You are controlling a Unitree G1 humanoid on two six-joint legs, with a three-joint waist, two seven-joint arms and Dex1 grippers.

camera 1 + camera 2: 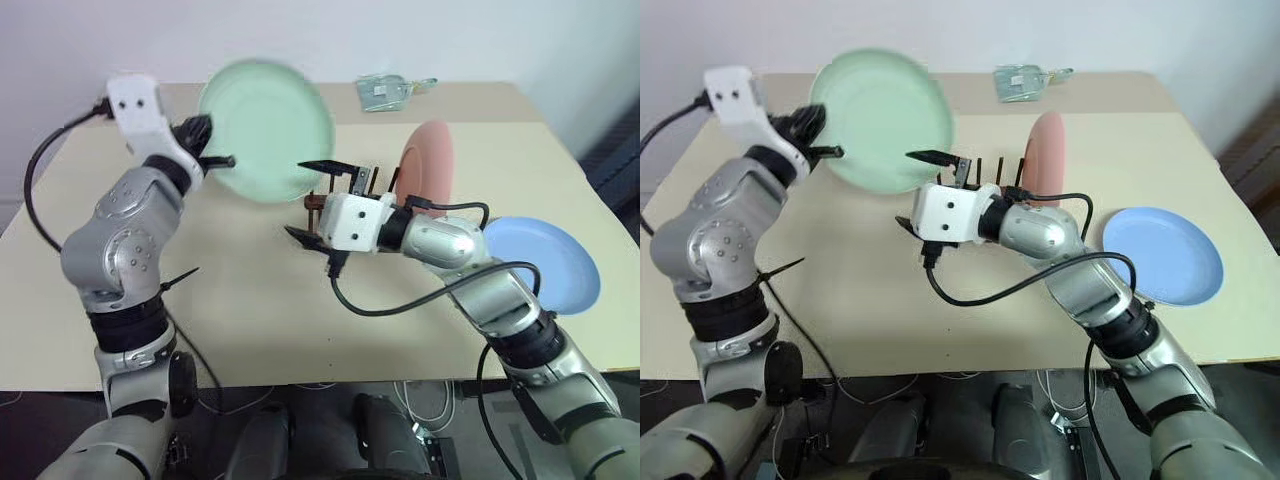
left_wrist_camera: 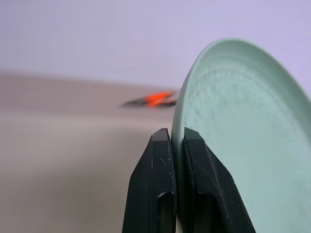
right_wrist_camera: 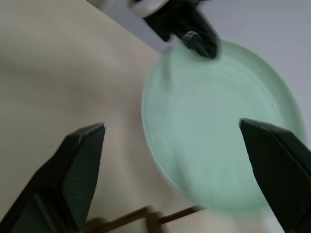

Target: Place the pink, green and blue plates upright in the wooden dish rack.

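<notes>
The green plate is held by its rim (image 1: 205, 107) in my left gripper, away from the rack, so next my left gripper brings the plate's free rim (image 1: 322, 165) to my right gripper for racking.
My left gripper (image 1: 215, 143) is shut on the rim of the green plate (image 1: 265, 130), which it holds up on edge above the table's far left; the left wrist view shows its fingers (image 2: 194, 160) pinching the rim. The wooden dish rack (image 1: 362, 182) stands mid-table, partly hidden behind my right hand. The pink plate (image 1: 428, 165) stands upright in the rack's right end. The blue plate (image 1: 545, 260) lies flat on the table at the right. My right gripper (image 1: 308, 200) is open just left of the rack, facing the green plate (image 3: 218, 145), with nothing between its fingers.
The beige table (image 1: 250, 300) has its front edge close to me. A small grey-green dustpan (image 1: 393, 92) lies near the far edge. Black cables (image 1: 400, 300) hang from both wrists over the table.
</notes>
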